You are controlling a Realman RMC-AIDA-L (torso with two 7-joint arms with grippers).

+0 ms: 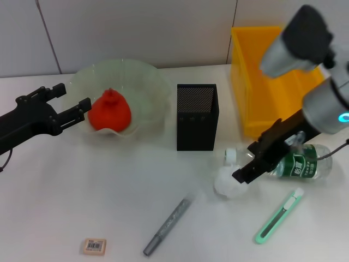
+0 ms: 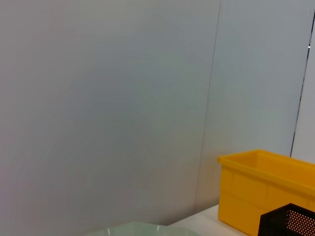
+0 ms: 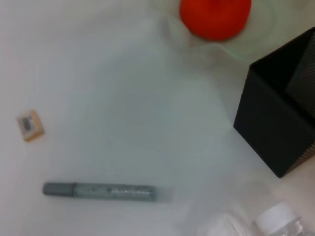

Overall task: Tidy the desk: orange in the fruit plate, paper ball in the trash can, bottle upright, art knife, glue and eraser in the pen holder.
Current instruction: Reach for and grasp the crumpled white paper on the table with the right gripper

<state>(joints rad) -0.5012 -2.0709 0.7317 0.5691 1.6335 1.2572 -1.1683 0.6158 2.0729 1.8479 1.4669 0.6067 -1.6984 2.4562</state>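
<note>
I keep lowering my open right gripper, which is hovering beside the paper ball (image 1: 227,182), until its fingers are on both sides of the ball, and then close it. The ball's front side (image 1: 229,192) is clear.
The orange (image 1: 109,112) rests inside the fruit plate (image 1: 150,82); the right wrist view also catches the orange (image 3: 215,17). My left gripper (image 1: 75,96) is open just left of it, holding nothing. The white paper ball (image 1: 227,183) lies on the table in front of the pen holder (image 1: 197,116). My right gripper (image 1: 245,162) hovers open just above and right of the ball. Behind that gripper the bottle (image 1: 301,164) lies on its side. The art knife (image 1: 278,216), the glue (image 1: 168,219) and the eraser (image 1: 94,246) lie near the front edge. The trash can (image 1: 256,82) stands at the back right.
The right wrist view shows the glue (image 3: 106,191), the eraser (image 3: 30,125), the pen holder (image 3: 280,118), the paper ball (image 3: 224,227) and the bottle's cap (image 3: 275,219). In the left wrist view I see wall, the trash can (image 2: 266,191) and the pen holder (image 2: 290,221).
</note>
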